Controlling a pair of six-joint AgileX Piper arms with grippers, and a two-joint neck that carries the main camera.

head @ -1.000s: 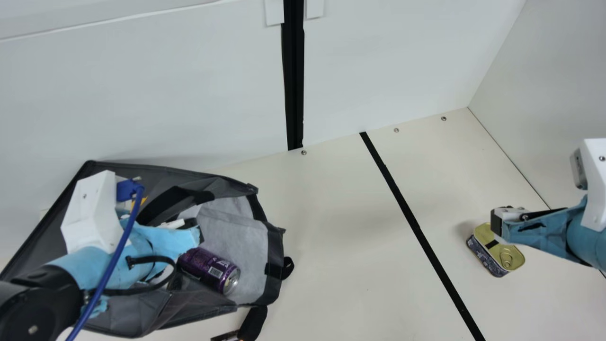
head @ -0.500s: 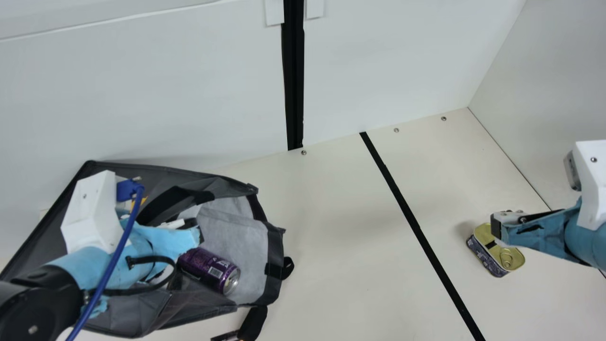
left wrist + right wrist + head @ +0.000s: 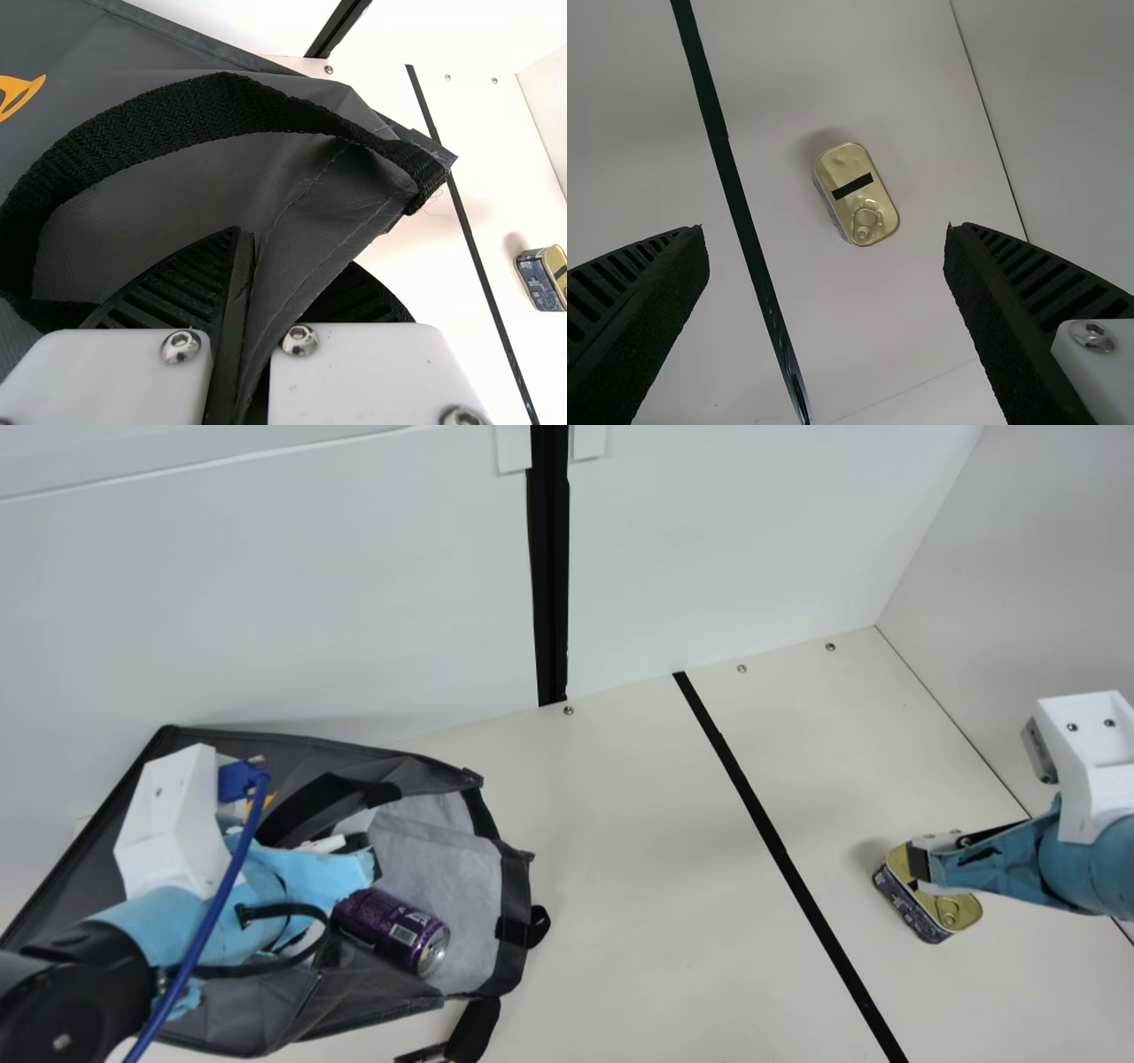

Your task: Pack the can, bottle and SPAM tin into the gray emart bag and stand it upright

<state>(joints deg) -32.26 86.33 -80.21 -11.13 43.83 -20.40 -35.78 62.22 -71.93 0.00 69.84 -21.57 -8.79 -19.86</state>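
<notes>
The purple can (image 3: 391,930) is lying on its side inside the bag's opening (image 3: 480,934). The can will slide further in when I push the SPAM tin in.
The gray emart bag (image 3: 372,979) lies on its side at the main view's left, its mouth facing right. My left gripper (image 3: 365,859) is at its mouth; in the left wrist view the left gripper (image 3: 244,310) is shut on a fold of the bag (image 3: 310,204). A purple can (image 3: 394,932) lies inside the mouth, beside that gripper. At the right, my right gripper (image 3: 917,864) hangs above the SPAM tin (image 3: 952,912), partly covering it. In the right wrist view the right gripper (image 3: 826,266) stands open, with the tin (image 3: 855,195) beyond its fingers.
A black strap (image 3: 474,1032) with a small dark object at its end lies at the main view's bottom edge. A black line (image 3: 780,850) crosses the table between bag and tin. White walls (image 3: 266,602) stand behind and at the right.
My right arm has moved a little to the left over the tin. My left arm, the bag, the can and the tin keep their places.
</notes>
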